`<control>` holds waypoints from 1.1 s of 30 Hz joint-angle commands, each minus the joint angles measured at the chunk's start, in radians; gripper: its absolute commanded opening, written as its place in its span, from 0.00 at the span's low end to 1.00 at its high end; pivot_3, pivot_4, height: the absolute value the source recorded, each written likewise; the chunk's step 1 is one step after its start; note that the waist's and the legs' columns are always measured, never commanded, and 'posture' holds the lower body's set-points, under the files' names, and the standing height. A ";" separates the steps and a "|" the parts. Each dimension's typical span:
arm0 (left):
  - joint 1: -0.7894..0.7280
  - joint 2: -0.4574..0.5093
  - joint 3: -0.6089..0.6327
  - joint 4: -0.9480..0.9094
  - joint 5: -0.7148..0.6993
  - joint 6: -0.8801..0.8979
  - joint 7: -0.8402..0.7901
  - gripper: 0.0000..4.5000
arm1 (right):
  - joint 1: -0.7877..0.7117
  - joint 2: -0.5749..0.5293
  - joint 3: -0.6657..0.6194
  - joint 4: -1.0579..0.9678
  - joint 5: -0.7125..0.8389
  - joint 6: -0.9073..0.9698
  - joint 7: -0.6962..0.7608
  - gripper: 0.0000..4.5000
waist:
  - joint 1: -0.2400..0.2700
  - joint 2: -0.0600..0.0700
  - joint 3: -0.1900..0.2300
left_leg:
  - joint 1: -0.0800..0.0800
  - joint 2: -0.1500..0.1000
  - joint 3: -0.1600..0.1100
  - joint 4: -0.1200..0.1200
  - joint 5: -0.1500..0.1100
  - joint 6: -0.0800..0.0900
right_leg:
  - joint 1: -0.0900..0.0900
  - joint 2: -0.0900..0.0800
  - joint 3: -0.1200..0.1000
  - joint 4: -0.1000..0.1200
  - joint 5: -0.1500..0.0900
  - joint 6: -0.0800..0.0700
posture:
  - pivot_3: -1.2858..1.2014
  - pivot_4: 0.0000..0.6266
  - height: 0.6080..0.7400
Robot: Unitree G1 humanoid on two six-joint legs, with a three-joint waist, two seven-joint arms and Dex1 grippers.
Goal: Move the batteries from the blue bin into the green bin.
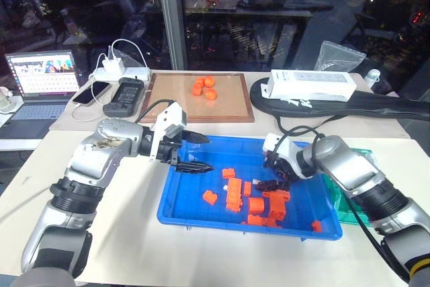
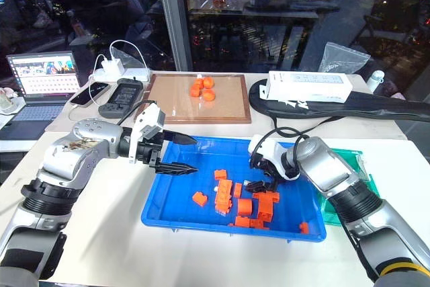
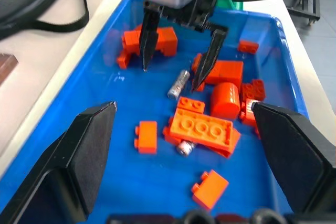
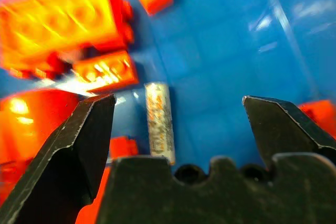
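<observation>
An orange brick is lying across a battery (image 1: pixel 225 187). My right gripper should place the silver battery, then lift the orange brick (image 1: pixel 234 195) off the covered battery and set it aside.
The blue bin (image 1: pixel 183 196) lies on the white table in front of me, holding orange blocks (image 1: pixel 235 193) and batteries. One silver battery (image 3: pixel 178 84) lies on the bin floor right between the tips of my right gripper (image 3: pixel 170 77), which is open and lowered over it (image 4: pixel 159 121). A second battery (image 3: pixel 185 148) pokes out from under an orange brick. My left gripper (image 1: pixel 199 152) is open and empty, hovering over the bin's left end and pointing across it. The green bin (image 1: pixel 344 208) sits at the blue bin's right end, mostly hidden behind my right arm.
A wooden-framed tray (image 1: pixel 228 105) with orange pieces lies behind the blue bin. A white box (image 1: pixel 312 84) on a black bag (image 1: pixel 383 104) is at the back right. A laptop (image 1: pixel 41 82), a black device (image 1: pixel 124 95) and a charger (image 1: pixel 111 68) stand at the back left.
</observation>
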 commanded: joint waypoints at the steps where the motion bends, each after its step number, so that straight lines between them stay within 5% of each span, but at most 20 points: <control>1: 0.005 0.027 0.033 -0.044 -0.011 0.003 0.008 1.00 | 0.002 0.003 -0.012 -0.020 -0.025 -0.021 0.004 0.89 | 0.000 0.000 0.000 | 0.000 0.000 0.000 0.000 0.000 0.000 | 0.000 0.000 0.000 0.000 0.000 0.000 | 0.52 0.24 0.69; 12: -0.010 0.016 0.013 -0.037 -0.012 -0.003 0.014 1.00 | 0.022 -0.005 -0.082 -0.073 -0.045 -0.027 -0.004 0.08 | 0.001 0.000 0.000 | 0.000 0.000 0.000 0.004 0.000 0.000 | 0.000 0.000 -0.001 0.006 -0.001 -0.001 | 0.52 0.24 0.69; 19: -0.048 0.026 0.054 0.025 -0.048 0.011 -0.024 1.00 | -0.032 -0.116 -0.276 -0.241 0.051 0.159 0.011 0.05 | 0.004 0.000 0.001 | -0.001 0.000 -0.001 0.004 0.000 0.000 | -0.001 -0.001 -0.001 0.007 -0.001 -0.002 | 0.52 0.24 0.69; 23: -0.079 -0.012 0.049 0.031 -0.091 0.030 -0.043 1.00 | 0.006 -0.282 -0.437 -0.274 0.083 0.235 0.015 0.05 | 0.010 0.000 0.001 | -0.001 0.000 -0.001 0.004 0.000 0.000 | -0.001 -0.002 -0.004 0.006 -0.003 -0.002 | 0.52 0.24 0.69; 33: -0.136 -0.078 -0.001 0.099 -0.063 -0.022 -0.069 1.00 | 0.350 -0.453 -0.616 -0.268 0.082 0.207 -0.023 0.05 | -0.005 0.001 0.000 | -0.001 0.000 -0.003 0.003 0.000 0.000 | 0.000 -0.001 -0.004 0.006 -0.004 -0.004 | 0.52 0.24 0.69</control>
